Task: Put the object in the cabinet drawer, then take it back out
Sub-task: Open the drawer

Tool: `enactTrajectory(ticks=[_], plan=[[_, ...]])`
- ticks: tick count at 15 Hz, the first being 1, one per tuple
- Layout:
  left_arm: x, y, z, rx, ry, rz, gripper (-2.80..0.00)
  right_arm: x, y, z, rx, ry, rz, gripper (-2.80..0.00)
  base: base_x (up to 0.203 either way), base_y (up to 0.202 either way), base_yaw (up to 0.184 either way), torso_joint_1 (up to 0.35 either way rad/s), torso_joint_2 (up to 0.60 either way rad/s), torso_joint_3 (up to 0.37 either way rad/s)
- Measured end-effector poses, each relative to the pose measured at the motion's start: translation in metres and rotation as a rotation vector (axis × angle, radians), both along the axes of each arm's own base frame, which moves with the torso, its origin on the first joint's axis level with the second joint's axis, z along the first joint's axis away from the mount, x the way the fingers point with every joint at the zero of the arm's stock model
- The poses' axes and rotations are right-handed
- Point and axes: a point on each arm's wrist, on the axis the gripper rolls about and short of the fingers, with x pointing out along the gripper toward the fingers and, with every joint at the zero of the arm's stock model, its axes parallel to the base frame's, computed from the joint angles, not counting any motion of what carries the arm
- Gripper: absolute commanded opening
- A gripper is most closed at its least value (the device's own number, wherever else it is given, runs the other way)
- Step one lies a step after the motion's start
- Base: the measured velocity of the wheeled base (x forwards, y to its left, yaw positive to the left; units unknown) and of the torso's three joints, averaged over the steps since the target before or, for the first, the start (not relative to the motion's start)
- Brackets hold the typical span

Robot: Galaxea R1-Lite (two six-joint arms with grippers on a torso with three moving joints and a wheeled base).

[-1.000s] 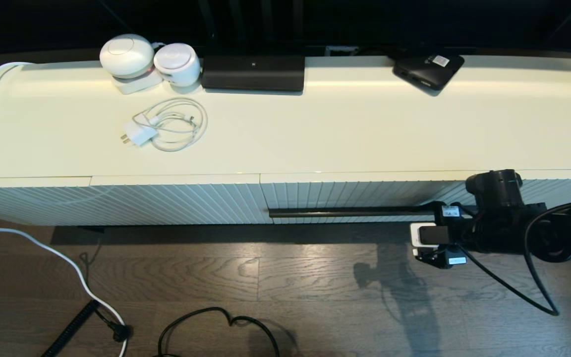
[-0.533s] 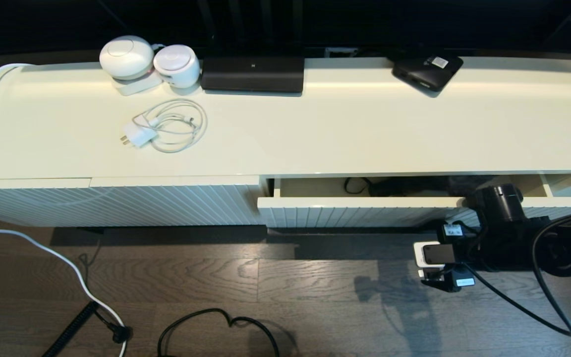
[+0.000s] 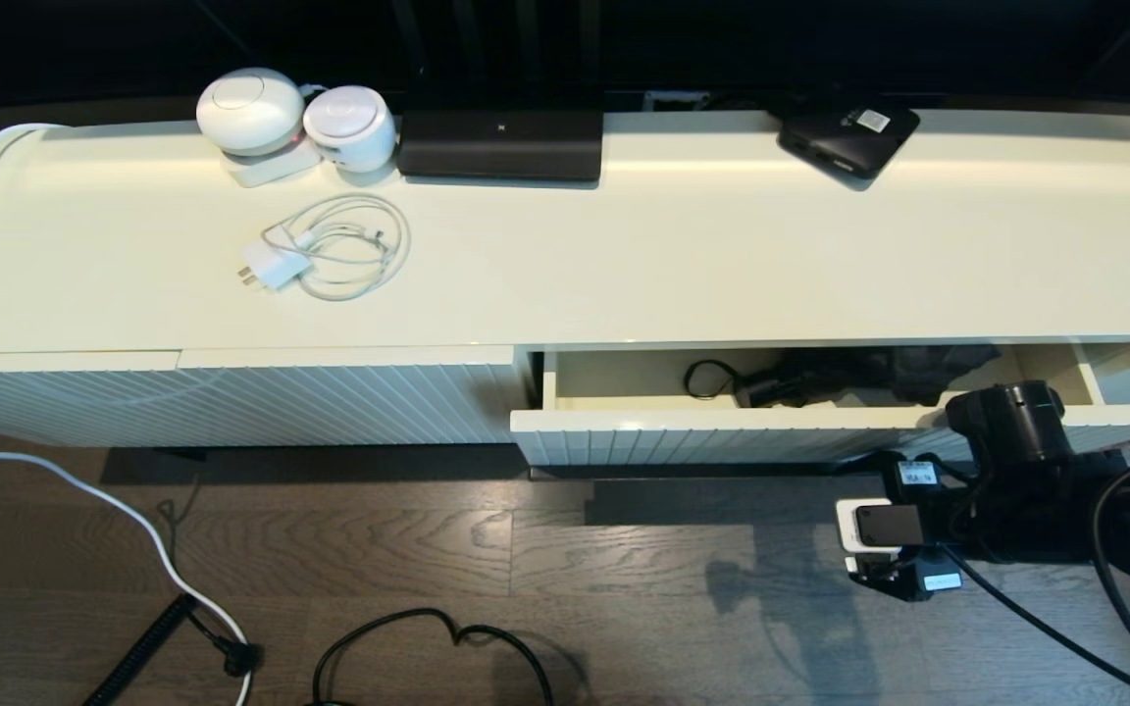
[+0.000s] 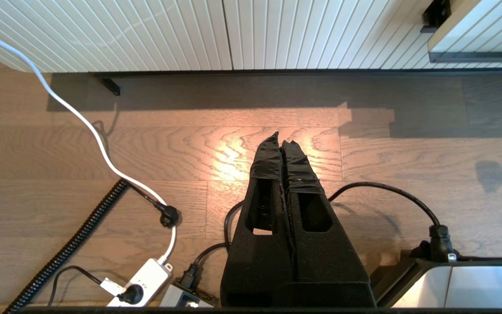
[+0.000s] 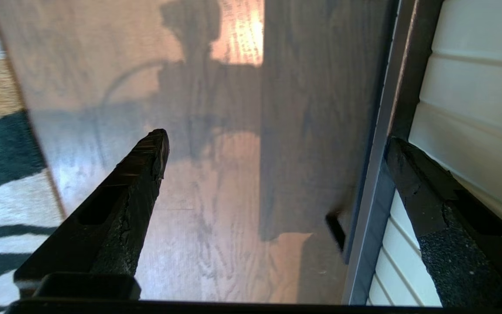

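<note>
The drawer is already open far enough to reach the black umbrella, so my right gripper should back away from the drawer's front next, then close and rise above the drawer.
The cream ribbed cabinet drawer stands partly pulled out at the right of the cabinet. Inside it lies the black folding umbrella, with its thin wrist loop to the left and much of it hidden under the cabinet top. My right gripper is open at the drawer's right end. One finger is hooked between the dark bar handle and the ribbed front; the other hangs over the floor. My left gripper is shut on nothing, well above the floor.
On the cabinet top sit two white round devices, a white charger with coiled cable, a wide black device and a flat black box with a white label. Cables and a power strip lie on the wood floor.
The drawer has slid from closed to partly open, towards me. My right arm has drawn back with the handle. The umbrella inside has come into view.
</note>
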Motion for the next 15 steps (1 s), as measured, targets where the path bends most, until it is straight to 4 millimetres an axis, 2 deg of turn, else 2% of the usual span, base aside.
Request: enactTrajectory(ticks=[7, 12, 13, 15], plan=[[0.000, 0.000, 0.000, 0.000, 0.000, 0.000, -2.80, -0.030, 0.001, 0.003, 0.007, 0.020, 0.003, 0.00, 0.000, 0.000, 0.000, 0.000, 0.00, 0.000], [0.000, 0.000, 0.000, 0.000, 0.000, 0.000, -2.80, -0.062, -0.007, 0.033, 0.012, -0.012, -0.014, 0.00, 0.000, 0.000, 0.000, 0.000, 0.00, 0.000], [0.000, 0.000, 0.000, 0.000, 0.000, 0.000, -2.80, -0.072, -0.011, 0.042, 0.013, -0.017, -0.024, -2.80, 0.000, 0.000, 0.000, 0.000, 0.00, 0.000], [0.000, 0.000, 0.000, 0.000, 0.000, 0.000, -2.80, -0.093, -0.019, 0.058, 0.013, -0.022, -0.048, -2.80, 0.000, 0.000, 0.000, 0.000, 0.00, 0.000]])
